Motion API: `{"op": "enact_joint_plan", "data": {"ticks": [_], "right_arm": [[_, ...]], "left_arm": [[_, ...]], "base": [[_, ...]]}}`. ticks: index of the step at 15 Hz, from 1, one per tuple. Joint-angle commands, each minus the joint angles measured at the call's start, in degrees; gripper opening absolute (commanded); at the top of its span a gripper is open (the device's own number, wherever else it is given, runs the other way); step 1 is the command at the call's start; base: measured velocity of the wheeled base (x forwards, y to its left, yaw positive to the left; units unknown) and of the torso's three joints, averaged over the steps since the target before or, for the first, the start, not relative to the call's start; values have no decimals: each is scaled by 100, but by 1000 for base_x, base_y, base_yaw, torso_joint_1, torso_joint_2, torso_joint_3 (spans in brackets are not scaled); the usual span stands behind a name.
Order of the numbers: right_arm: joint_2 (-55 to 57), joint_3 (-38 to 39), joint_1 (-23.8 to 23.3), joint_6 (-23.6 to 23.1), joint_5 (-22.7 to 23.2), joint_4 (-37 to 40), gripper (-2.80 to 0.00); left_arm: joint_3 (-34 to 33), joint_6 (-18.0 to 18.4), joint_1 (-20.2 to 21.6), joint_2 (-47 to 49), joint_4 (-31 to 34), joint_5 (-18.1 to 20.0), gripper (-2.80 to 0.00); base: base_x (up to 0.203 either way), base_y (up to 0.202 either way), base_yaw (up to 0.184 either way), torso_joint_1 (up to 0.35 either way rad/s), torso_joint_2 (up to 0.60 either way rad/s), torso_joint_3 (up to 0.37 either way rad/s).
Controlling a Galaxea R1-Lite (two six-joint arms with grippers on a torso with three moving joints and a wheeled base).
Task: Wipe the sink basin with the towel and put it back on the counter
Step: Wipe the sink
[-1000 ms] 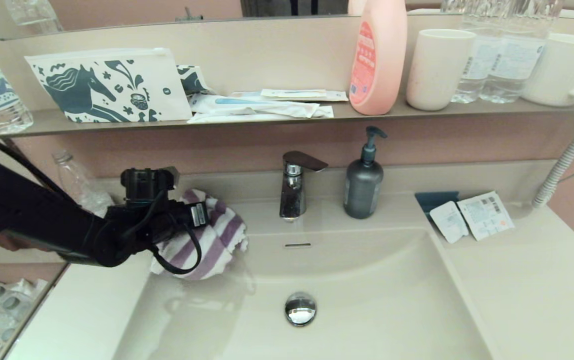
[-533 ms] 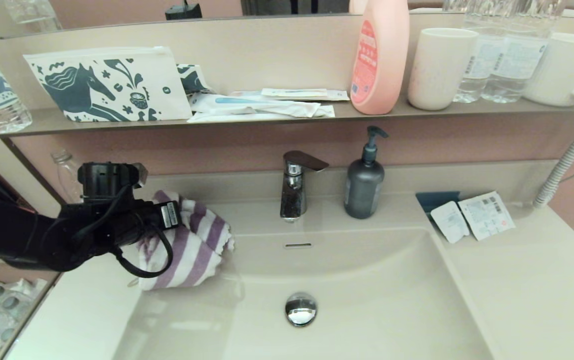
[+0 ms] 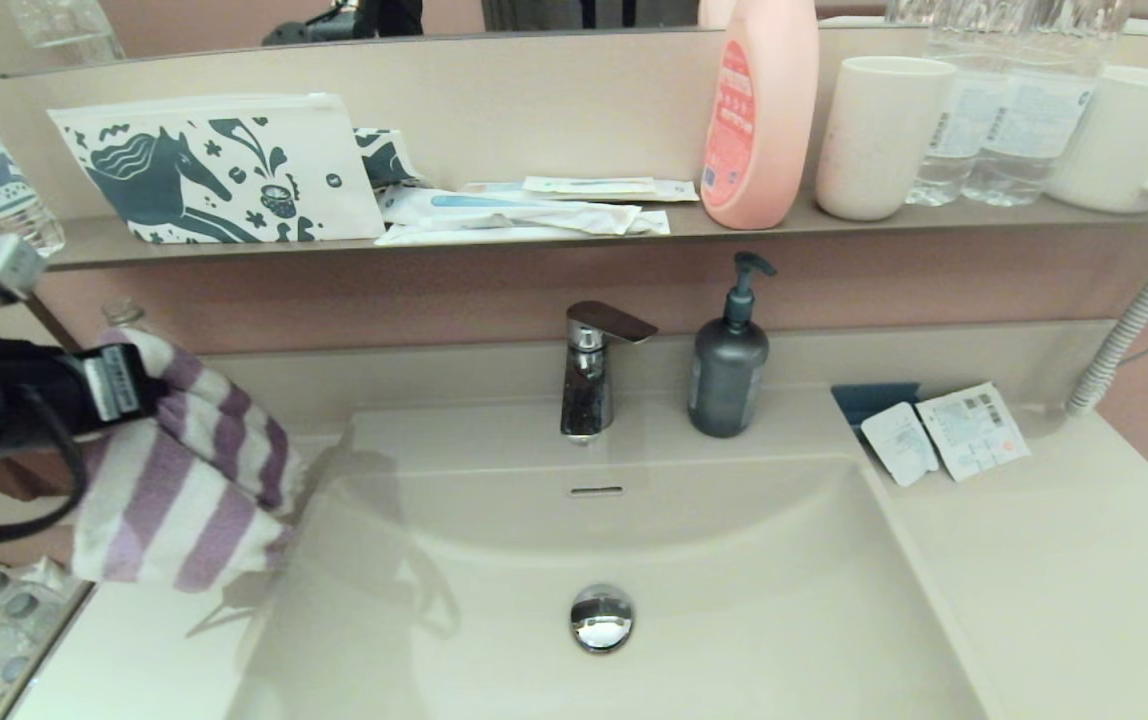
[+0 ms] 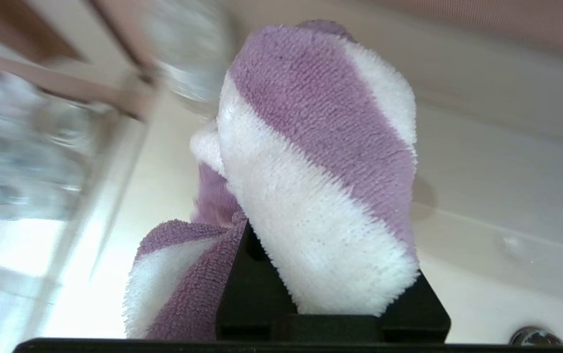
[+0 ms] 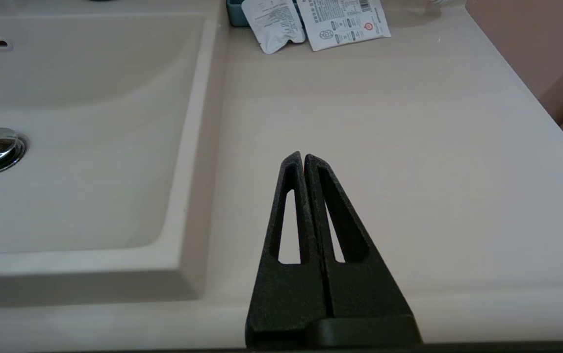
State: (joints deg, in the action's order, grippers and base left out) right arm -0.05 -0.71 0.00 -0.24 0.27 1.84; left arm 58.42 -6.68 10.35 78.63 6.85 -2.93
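Note:
The towel hangs against the clear bottle [image 3: 124, 313] at the counter's back, so next my left gripper pulls the towel back and sets it on the open counter [image 3: 150, 642].
The purple and white striped towel [image 3: 184, 480] hangs in the air over the left end of the counter [image 3: 159, 655], just outside the sink basin [image 3: 734, 560]. My left gripper [image 3: 124, 385] is shut on the towel's top, and the cloth [image 4: 311, 171] covers the fingertips in the left wrist view. The basin holds only its chrome drain plug [image 3: 601, 617] and overflow slot [image 3: 595, 490]. My right gripper [image 5: 303, 157] is shut on nothing and hovers low over the right counter [image 5: 409, 122]; the head view does not show it.
A faucet [image 3: 589, 370] and a grey soap dispenser [image 3: 727, 365] stand behind the basin. Sachets [image 3: 944, 435] lie on the right counter. A clear bottle [image 3: 129, 325] stands behind the towel. The shelf [image 3: 534, 235] carries the horse-print pouch [image 3: 214, 170], a pink bottle [image 3: 756, 110] and cups.
My left arm has swung left and up, carrying the towel from the basin's rear left corner to above the left counter. The right gripper shows no earlier view.

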Motion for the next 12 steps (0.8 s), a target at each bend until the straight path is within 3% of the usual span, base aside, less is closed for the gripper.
{"op": "enact_joint_plan", "data": {"ticks": [1,3,7,8,12], "right_arm": [[5,0,0,-2,0,0,-280],[5,0,0,-2,8,0,-280],[5,0,0,-2,3,0,-280],[5,0,0,-2,0,0,-280],[5,0,0,-2,1,0,-280]], "left_arm": [[717,366,773,-823,1421,326,-280],[738,774,1390,-1021,1715,783,-280],[-279,1173,2137,-1065,1678,1728,-280],[-622,1291,2240,-1031,1471,1942,-280],[-1997,1619,2460,-349,-521,2456,-280]], "base": [[0,0,0,0,0,0],[0,0,0,0,0,0],[0,0,0,0,0,0],[0,0,0,0,0,0],[0,0,0,0,0,0]]}}
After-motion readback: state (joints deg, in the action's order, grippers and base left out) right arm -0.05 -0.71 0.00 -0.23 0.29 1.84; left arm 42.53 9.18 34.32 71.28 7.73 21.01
